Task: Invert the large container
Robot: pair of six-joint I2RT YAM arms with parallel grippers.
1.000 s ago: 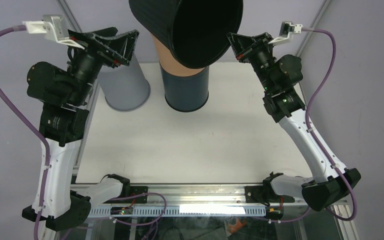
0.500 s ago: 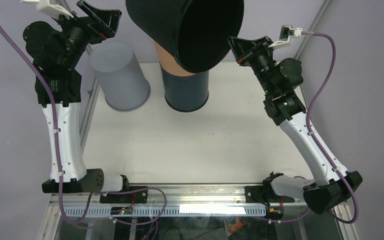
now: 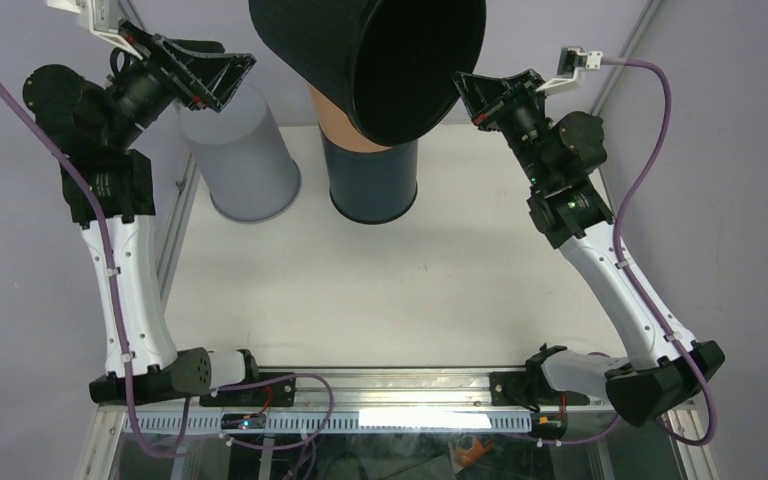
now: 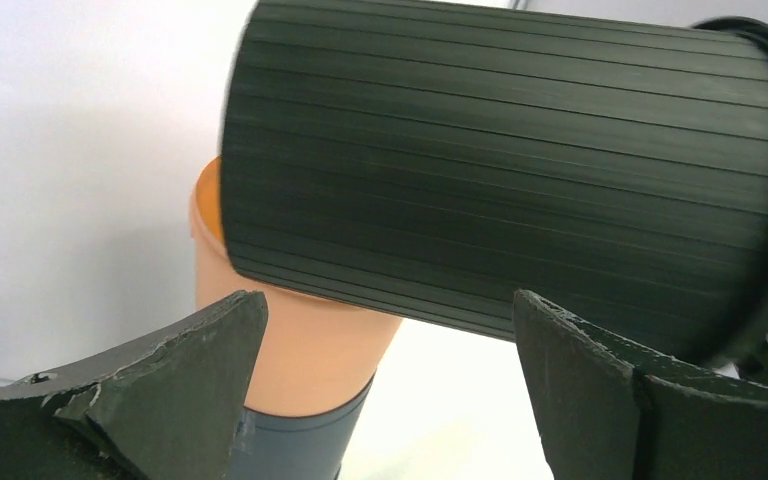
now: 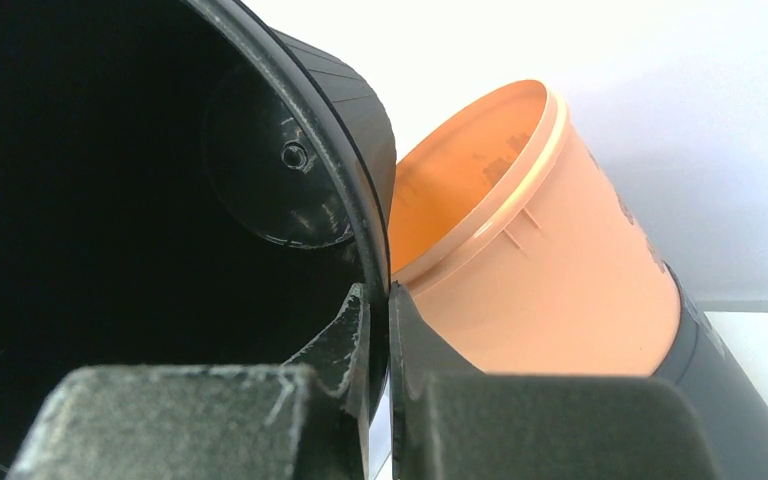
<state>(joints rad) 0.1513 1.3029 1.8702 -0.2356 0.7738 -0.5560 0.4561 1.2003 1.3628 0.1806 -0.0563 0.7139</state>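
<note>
The robot's left gripper faces the black bucket's ribbed side (image 3: 305,38), which is too wide for its fingers, so it should back off and take the bucket's rim (image 3: 355,92) opposite the right gripper.
The large container (image 3: 380,50) is a black ribbed bucket held up in the air at the back, tipped on its side with its mouth facing the top camera. My right gripper (image 3: 463,85) is shut on its rim, one finger inside and one outside (image 5: 378,300). The bucket's dark inside (image 5: 140,200) fills the left half of the right wrist view. My left gripper (image 3: 240,82) hangs open to the left of the bucket, apart from it. In the left wrist view the bucket's ribbed wall (image 4: 500,170) lies just beyond the open jaws (image 4: 390,310).
Under the bucket an orange container (image 3: 345,125) sits nested in a dark blue-grey one (image 3: 372,180) on the white table (image 3: 380,290). A grey container (image 3: 240,150) stands upside down at the back left, below my left gripper.
My left arm has straightened, its gripper swinging backward and left, then back right toward the bucket. The right gripper and the bucket have hardly moved.
</note>
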